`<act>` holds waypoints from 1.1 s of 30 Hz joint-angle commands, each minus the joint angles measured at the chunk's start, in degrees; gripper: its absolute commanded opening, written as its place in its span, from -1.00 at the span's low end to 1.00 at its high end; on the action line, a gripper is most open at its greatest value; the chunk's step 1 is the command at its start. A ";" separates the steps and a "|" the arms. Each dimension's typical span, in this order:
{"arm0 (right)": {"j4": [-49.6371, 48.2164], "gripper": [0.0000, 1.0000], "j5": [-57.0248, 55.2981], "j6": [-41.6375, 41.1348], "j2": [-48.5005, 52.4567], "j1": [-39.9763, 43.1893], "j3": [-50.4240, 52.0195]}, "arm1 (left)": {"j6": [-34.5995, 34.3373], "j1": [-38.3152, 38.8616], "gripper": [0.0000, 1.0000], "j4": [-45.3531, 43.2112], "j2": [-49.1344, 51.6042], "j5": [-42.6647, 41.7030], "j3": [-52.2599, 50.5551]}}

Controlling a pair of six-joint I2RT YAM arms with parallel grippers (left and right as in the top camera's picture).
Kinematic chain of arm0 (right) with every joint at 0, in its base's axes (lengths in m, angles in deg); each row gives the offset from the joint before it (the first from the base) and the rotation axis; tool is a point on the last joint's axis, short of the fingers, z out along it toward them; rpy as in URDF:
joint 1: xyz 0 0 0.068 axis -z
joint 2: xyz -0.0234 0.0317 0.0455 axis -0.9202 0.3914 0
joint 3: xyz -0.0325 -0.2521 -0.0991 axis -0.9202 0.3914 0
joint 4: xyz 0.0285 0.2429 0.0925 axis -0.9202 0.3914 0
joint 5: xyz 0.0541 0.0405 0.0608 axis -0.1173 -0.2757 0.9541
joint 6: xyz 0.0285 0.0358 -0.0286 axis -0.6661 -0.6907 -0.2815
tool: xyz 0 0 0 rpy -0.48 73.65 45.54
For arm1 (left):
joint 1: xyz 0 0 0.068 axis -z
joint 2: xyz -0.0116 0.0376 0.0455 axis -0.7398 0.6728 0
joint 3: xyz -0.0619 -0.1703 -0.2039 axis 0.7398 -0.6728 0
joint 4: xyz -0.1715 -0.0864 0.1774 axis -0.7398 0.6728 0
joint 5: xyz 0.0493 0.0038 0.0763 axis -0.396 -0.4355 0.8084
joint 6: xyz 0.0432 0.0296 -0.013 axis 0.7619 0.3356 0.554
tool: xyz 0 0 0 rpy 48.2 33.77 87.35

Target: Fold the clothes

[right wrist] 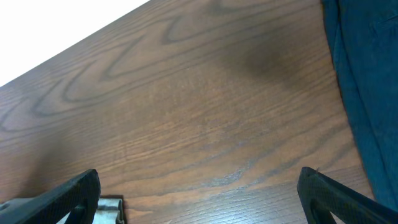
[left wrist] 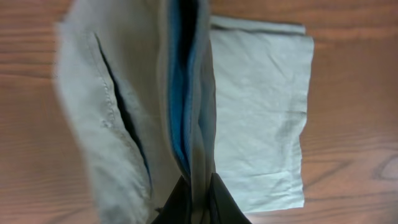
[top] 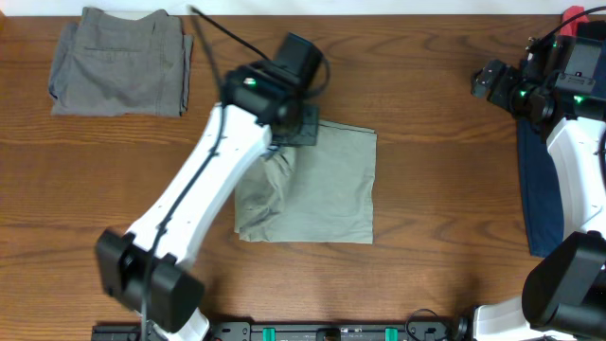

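The lifted fold [top: 278, 186] is sagging in a heap over the khaki-green shorts. Next, my left gripper pulls it tight toward the darker grey shorts [top: 189, 106] before laying it across.
Pale khaki-green shorts [top: 327, 189] lie part-folded at the table's middle. My left gripper [top: 301, 128] is at their far left corner, shut on a lifted fold of the fabric; in the left wrist view the jaws [left wrist: 200, 198] pinch the raised cloth [left wrist: 124, 93], with a stitched pocket and a blue lining showing. Darker grey shorts [top: 121, 62] lie folded at the far left. A navy blue garment [top: 538, 189] lies at the right edge, partly under my right arm; it also shows in the right wrist view [right wrist: 367, 87]. My right gripper [right wrist: 199, 193] is open and empty above bare wood.
The wooden table [top: 445, 189] runs to a white edge at the back. My right arm's base [top: 578, 284] stands at the lower right, and my left arm [top: 189, 208] crosses the table diagonally from the lower left.
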 commanded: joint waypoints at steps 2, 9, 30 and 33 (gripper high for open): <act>0.04 0.98 0.22 -0.35 0.11 -0.33 -0.33 | -0.57 2.58 -0.88 -2.34 2.71 -6.03 -0.46; 0.04 0.98 0.22 -0.35 0.11 -0.33 -0.33 | -1.66 5.51 -0.88 -5.25 6.62 -7.19 -0.98; 0.04 0.98 0.20 -0.35 0.11 -0.33 -0.33 | 2.08 -7.26 -0.88 8.44 1.68 15.96 1.97; 0.04 0.98 0.20 -0.35 0.11 -0.33 -0.33 | 2.08 -11.89 -0.88 9.92 -0.57 18.95 2.08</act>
